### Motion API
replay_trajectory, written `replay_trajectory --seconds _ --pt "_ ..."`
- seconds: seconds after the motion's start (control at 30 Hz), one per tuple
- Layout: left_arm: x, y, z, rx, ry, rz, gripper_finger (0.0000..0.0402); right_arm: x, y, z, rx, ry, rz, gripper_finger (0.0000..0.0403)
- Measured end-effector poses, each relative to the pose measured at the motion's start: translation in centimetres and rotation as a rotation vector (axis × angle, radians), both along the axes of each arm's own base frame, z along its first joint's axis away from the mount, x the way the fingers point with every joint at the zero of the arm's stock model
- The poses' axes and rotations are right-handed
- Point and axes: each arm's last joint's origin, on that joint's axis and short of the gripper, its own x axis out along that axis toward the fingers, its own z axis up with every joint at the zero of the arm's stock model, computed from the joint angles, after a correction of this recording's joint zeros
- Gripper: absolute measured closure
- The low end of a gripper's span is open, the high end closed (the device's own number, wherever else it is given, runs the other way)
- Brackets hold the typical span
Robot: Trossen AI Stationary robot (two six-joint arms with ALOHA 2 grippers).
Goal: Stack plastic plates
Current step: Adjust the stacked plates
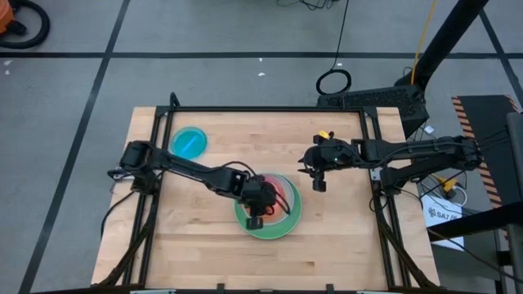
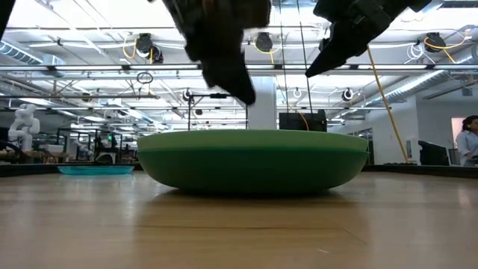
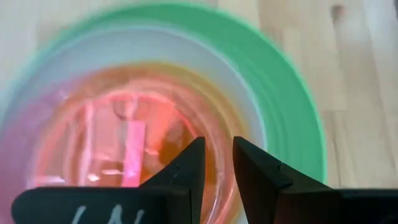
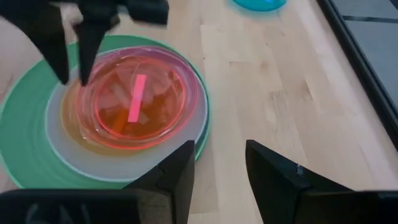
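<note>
My left gripper is still slightly open, and the green rim (image 1: 280, 230) looks wider along one side, so the gripper needs to close before I use it to center the plates (image 1: 286, 188).
A stack of plates (image 1: 270, 233) sits on the table near its middle. The large green plate (image 4: 25, 137) is at the bottom, paler plates (image 4: 124, 165) lie on it, and a pink-red small plate (image 4: 140, 102) is on top. A translucent blue small plate (image 1: 189, 142) lies alone near the far left corner. My left gripper (image 3: 217, 162) hangs over the stack with its fingers a little apart and touches nothing; in the low view it (image 2: 239, 90) is clear above the green plate (image 2: 250, 161). My right gripper (image 4: 217, 158) is open above bare wood, right of the stack.
A dark metal frame (image 1: 270, 109) runs around the wooden tabletop. There is bare wood (image 1: 204, 253) near the front edge and to the right of the stack. Cables and a stand (image 1: 384, 100) lie beyond the far right corner.
</note>
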Motion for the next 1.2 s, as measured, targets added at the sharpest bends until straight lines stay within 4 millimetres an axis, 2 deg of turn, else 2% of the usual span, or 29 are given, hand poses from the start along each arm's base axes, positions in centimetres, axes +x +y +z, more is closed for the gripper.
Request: replay_trajectory --seconds 0.13,0.27,0.43,0.6,0.77,0.87,1.0,1.1,1.2 --pt "-1.4 -1.2 1.6 0.092 -0.015 -0.12 0.0314 0.2 1.2 -0.1 0.026 -0.033 0.069 0.0268" --pt "-2.9 -2.4 1.9 0.138 0.055 -0.199 0.0314 0.0 3.1 -2.7 0.124 -0.056 0.208 0.0274" --pt "-3.8 -3.3 1.5 0.158 0.129 -0.214 0.0314 -1.1 5.9 -5.4 0.338 -0.088 0.413 0.029" --pt "-4.3 -4.2 0.2 0.146 0.121 -0.232 0.0314 -2.2 7.7 -8.0 0.431 -0.041 0.404 0.0319" --pt "-4.9 -4.2 -1.6 0.088 0.135 -0.158 0.0314 -1.8 9.2 -9.5 0.465 -0.01 0.407 0.0361" --pt "-5.4 -4.2 -0.1 0.052 0.137 -0.098 0.0314 -1.4 9.7 -10.4 0.478 0.022 0.402 0.0388" --pt "-6.9 -5.0 1.5 0.155 0.1 -0.098 0.0314 -0.9 9.9 -11.9 0.482 0.071 0.376 0.0399" --pt "-8.3 -5.7 1.0 0.224 0.122 -0.112 0.0318 -0.5 10.0 -13.1 0.478 0.093 0.369 0.0398" --pt "-8.6 -6.2 -0.3 0.217 0.093 -0.106 0.0339 0.2 10.2 -13.8 0.457 0.058 0.362 0.0401"
